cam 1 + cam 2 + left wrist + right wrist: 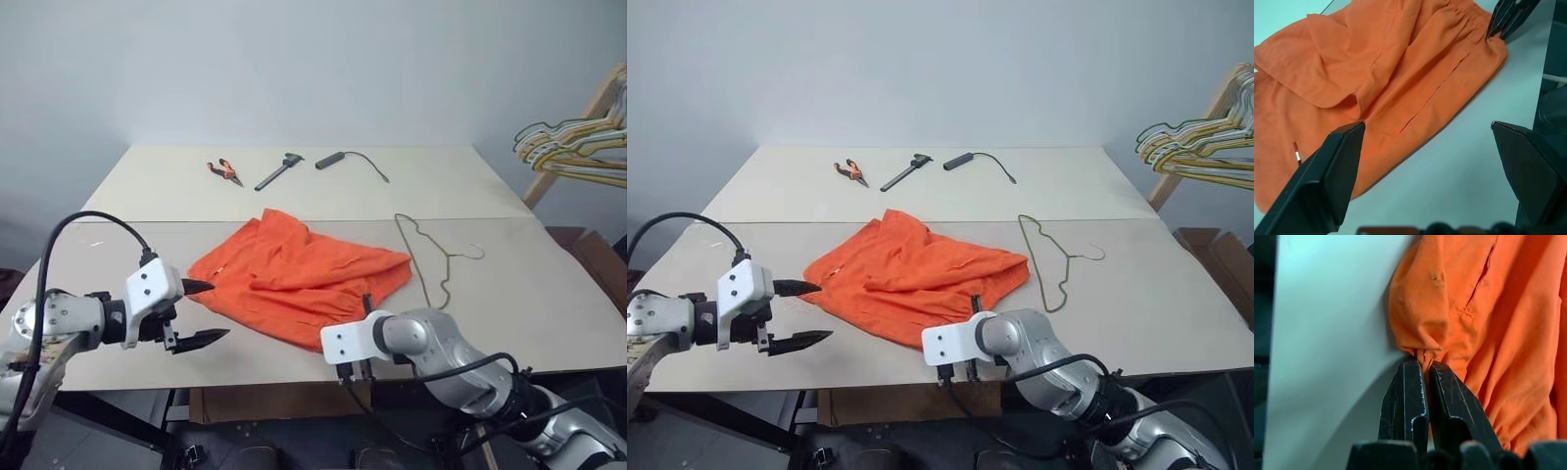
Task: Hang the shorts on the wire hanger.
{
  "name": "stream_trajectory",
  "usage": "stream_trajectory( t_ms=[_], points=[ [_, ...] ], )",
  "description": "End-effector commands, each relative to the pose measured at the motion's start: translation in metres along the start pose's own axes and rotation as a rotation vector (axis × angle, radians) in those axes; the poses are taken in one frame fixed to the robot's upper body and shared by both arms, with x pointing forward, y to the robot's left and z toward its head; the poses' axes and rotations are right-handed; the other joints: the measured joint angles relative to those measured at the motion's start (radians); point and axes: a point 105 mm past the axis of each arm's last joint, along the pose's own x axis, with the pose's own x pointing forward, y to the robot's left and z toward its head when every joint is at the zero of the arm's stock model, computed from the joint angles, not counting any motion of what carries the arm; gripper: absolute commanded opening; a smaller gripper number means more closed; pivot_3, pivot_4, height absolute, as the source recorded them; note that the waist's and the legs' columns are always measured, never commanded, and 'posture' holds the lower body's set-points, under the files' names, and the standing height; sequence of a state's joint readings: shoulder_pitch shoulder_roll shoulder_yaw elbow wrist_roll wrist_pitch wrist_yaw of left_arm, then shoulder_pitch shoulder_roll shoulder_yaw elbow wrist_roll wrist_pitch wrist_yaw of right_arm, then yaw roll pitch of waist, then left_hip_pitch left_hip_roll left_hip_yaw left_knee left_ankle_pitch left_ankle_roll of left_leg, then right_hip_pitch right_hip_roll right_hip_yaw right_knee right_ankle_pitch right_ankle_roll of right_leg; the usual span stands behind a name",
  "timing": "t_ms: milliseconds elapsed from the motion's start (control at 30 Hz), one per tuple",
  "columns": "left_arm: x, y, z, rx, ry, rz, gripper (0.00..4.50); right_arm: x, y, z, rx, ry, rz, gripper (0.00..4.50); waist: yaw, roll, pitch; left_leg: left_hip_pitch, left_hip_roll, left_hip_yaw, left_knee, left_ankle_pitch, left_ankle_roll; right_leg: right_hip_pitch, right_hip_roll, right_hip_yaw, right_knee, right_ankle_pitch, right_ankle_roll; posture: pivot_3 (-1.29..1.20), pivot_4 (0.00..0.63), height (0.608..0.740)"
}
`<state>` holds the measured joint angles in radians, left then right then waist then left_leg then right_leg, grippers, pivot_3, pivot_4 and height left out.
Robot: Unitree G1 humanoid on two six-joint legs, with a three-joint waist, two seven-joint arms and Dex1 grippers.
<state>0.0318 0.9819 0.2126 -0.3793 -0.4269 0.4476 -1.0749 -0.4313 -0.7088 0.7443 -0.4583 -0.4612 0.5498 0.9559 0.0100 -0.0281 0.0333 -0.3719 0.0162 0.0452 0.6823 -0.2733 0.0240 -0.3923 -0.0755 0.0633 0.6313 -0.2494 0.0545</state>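
Note:
The orange shorts will fall open and hang wide when I lift them with both grippers, because a loose hemmed flap is folded over the cloth.
The orange shorts lie crumpled on the pale table, a little left of centre. My right gripper is shut on a pinch of the cloth at the shorts' near right corner, close to the table's front edge; it also shows in the left wrist view as the right gripper nipping the gathered waistband. My left gripper hangs open just off the shorts' left edge, with nothing between its fingers. The olive-yellow wire hanger lies flat to the right of the shorts, hook pointing right.
At the far side of the table lie orange-handled pliers, a dark caliper-like tool and a black handle with a cord. A bunch of yellow and pale hangers hangs on a wooden rack at the right.

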Motion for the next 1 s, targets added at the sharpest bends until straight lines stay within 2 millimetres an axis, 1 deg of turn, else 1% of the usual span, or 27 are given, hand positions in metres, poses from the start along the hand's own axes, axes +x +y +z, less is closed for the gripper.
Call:
stream_trajectory(
  t_ms=[33, 100, 167, 233, 367, 433, 500, 633, 733, 833, 1000],
  points=[
    [-0.002, 0.007, -0.003, 0.074, 0.05, 0.014, 4.5, -0.028, -0.013, -0.013, -0.154, -0.053, -0.076, 0.02, 0.001, 0.0, 0.0, 0.0, 0.0, 0.0, 0.0, 0.0, 0.0, 0.0, 0.0, 0.0, -0.001, 0.0, 0.0, 0.02, 0.0, 0.74],
    [-0.003, 0.009, -0.007, 0.088, 0.064, 0.006, 4.5, -0.035, -0.014, -0.022, -0.185, -0.073, -0.088, 0.02, -0.001, -0.001, 0.001, 0.0, -0.001, 0.0, 0.0, 0.0, 0.0, 0.0, 0.0, 0.0, -0.001, 0.0, 0.0, 0.02, 0.0, 0.74],
    [-0.002, 0.012, -0.013, 0.106, 0.077, -0.019, 4.5, -0.042, -0.017, -0.037, -0.251, -0.073, -0.117, 0.02, -0.005, -0.002, 0.001, 0.001, 0.0, 0.001, 0.0, 0.0, 0.0, 0.001, 0.0, 0.0, -0.001, 0.0, 0.0, 0.02, 0.0, 0.74],
    [0.002, 0.018, -0.019, 0.124, 0.095, -0.035, 4.5, -0.046, -0.017, -0.046, -0.272, -0.086, -0.121, 0.02, -0.01, -0.002, 0.001, 0.001, 0.0, 0.001, 0.0, 0.0, 0.0, 0.001, 0.0, 0.0, -0.001, 0.0, 0.0, 0.02, 0.0, 0.74],
    [0.009, 0.025, -0.035, 0.173, 0.176, -0.106, 4.5, -0.047, -0.019, -0.058, -0.285, -0.084, -0.111, 0.02, -0.019, -0.002, 0.001, 0.003, 0.001, 0.002, 0.0, 0.0, 0.0, 0.003, 0.001, 0.0, -0.001, 0.0, 0.0, 0.02, 0.0, 0.74],
    [0.013, 0.033, -0.044, 0.211, 0.23, -0.098, 4.5, -0.045, -0.021, -0.061, -0.288, -0.078, -0.117, 0.02, -0.024, -0.002, 0.001, 0.002, 0.0, 0.002, 0.0, 0.0, 0.0, 0.003, 0.001, 0.001, -0.001, 0.0, 0.0, 0.01, 0.0, 0.74],
    [0.018, 0.04, -0.05, 0.227, 0.248, -0.094, 4.5, -0.043, -0.022, -0.06, -0.273, -0.086, -0.126, 0.02, -0.025, -0.002, 0.001, 0.002, 0.0, 0.002, 0.0, 0.0, 0.0, 0.003, 0.001, 0.002, -0.001, 0.0, 0.0, 0.01, 0.0, 0.74],
    [0.035, 0.043, -0.057, 0.197, 0.224, -0.135, 4.5, -0.041, -0.024, -0.057, -0.255, -0.09, -0.141, 0.02, -0.024, -0.002, 0.001, 0.002, 0.0, 0.003, 0.0, 0.0, 0.0, 0.002, 0.001, 0.002, 0.0, 0.0, 0.0, 0.0, 0.0, 0.74],
    [0.045, 0.04, -0.062, 0.183, 0.216, -0.182, 3.89, -0.041, -0.023, -0.057, -0.25, -0.086, -0.142, 0.0, -0.024, -0.002, 0.001, 0.002, 0.0, 0.002, 0.0, 0.0, 0.0, 0.002, 0.001, 0.002, 0.0, 0.0, 0.001, -0.02, 0.0, 0.74],
    [0.049, 0.038, -0.069, 0.21, 0.252, -0.218, 2.97, -0.042, -0.023, -0.059, -0.248, -0.071, -0.146, 0.0, -0.026, -0.002, 0.001, 0.001, 0.0, 0.002, 0.0, 0.0, 0.0, 0.002, 0.001, 0.002, 0.0, 0.0, 0.001, -0.04, 0.0, 0.74],
    [0.053, 0.049, -0.075, 0.252, 0.295, -0.166, 1.29, -0.042, -0.025, -0.059, -0.232, -0.062, -0.166, 0.0, -0.028, -0.002, 0.001, 0.002, 0.0, 0.002, 0.001, 0.0, 0.0, 0.002, 0.001, 0.002, 0.001, 0.0, 0.001, -0.04, 0.0, 0.74]
  ],
)
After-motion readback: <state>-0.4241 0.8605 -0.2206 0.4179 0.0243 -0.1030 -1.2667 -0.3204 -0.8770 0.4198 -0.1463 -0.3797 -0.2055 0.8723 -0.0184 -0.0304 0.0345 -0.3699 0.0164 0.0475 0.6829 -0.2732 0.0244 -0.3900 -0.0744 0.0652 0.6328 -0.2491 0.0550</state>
